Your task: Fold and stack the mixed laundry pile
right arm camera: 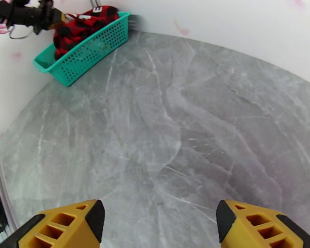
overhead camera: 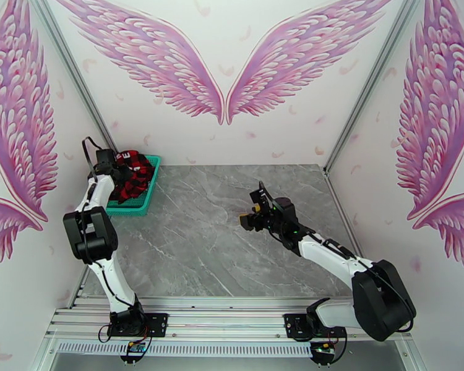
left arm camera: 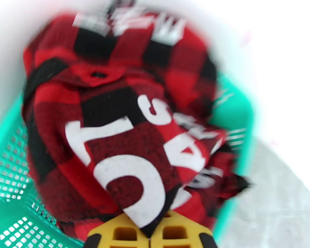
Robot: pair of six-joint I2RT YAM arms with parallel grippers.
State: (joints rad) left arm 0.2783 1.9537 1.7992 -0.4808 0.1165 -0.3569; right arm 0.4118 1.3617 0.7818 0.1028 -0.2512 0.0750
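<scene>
The plaid garment sits bunched up in the basket, far from my right gripper, so next my left gripper raises it toward the middle and passes it over.
The red-and-black plaid garment (overhead camera: 136, 175) with white lettering lies bunched in the teal mesh basket (overhead camera: 130, 209) at the table's back left corner. My left gripper (overhead camera: 122, 176) is above the basket's rim. In the left wrist view its yellow fingers (left arm camera: 118, 234) sit pressed together, and a fold of the plaid garment (left arm camera: 126, 145) is pinched between them. My right gripper (overhead camera: 247, 219) hovers open over the middle of the table, its fingertips (right arm camera: 87, 218) wide apart above bare marble. The white cartoon-print garment is hidden or out of view.
The grey marble table (overhead camera: 232, 261) lies between the arms. White walls with pink wings close in the back and both sides. The basket (right arm camera: 91, 46) stands against the left wall, far from my right gripper (right arm camera: 160, 222). A metal rail (overhead camera: 232, 319) runs along the near edge.
</scene>
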